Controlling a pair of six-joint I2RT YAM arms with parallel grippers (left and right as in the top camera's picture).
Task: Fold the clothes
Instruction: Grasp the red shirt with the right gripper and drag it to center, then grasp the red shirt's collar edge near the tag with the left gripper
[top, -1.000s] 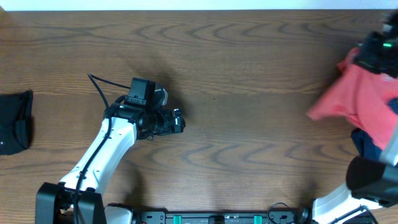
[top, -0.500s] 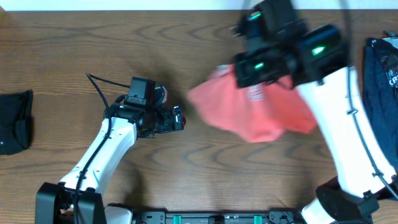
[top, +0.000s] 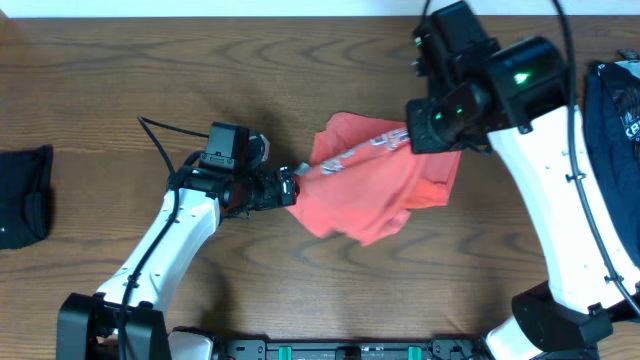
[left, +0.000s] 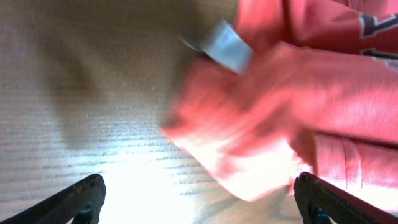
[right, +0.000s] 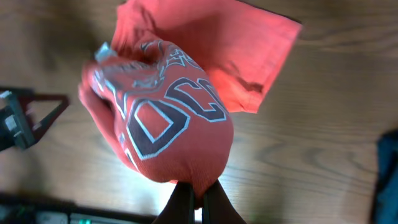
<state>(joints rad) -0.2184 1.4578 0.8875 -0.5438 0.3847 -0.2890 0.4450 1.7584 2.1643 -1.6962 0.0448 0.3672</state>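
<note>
The coral-red T-shirt hangs bunched (top: 366, 190) from my right gripper, so I should lay it down before my left gripper takes the T-shirt's edge (top: 305, 182) by its neck label.
The coral-red T-shirt (top: 372, 185) hangs bunched at the table's middle, its white-and-navy lettering showing in the right wrist view (right: 165, 115). My right gripper (right: 198, 198) is shut on a pinch of its fabric; in the overhead view the gripper (top: 425, 135) is above the shirt's right side. My left gripper (left: 199, 202) is open and empty, its fingers wide apart, with the shirt (left: 298, 106) and its white neck label (left: 225, 51) just ahead of it. From above, the left gripper (top: 287, 188) sits at the shirt's left edge. The navy printed shirt (top: 615, 110) lies at the far right. The small black garment (top: 25, 195) lies at the far left.
The wooden table (top: 200, 60) has a white wall strip along its far edge. A black cable (top: 160, 140) loops off the left arm. The arm bases stand at the near edge.
My right gripper has carried the red shirt from the far right to the table's middle and brought it beside the left gripper. The left arm has hardly moved.
</note>
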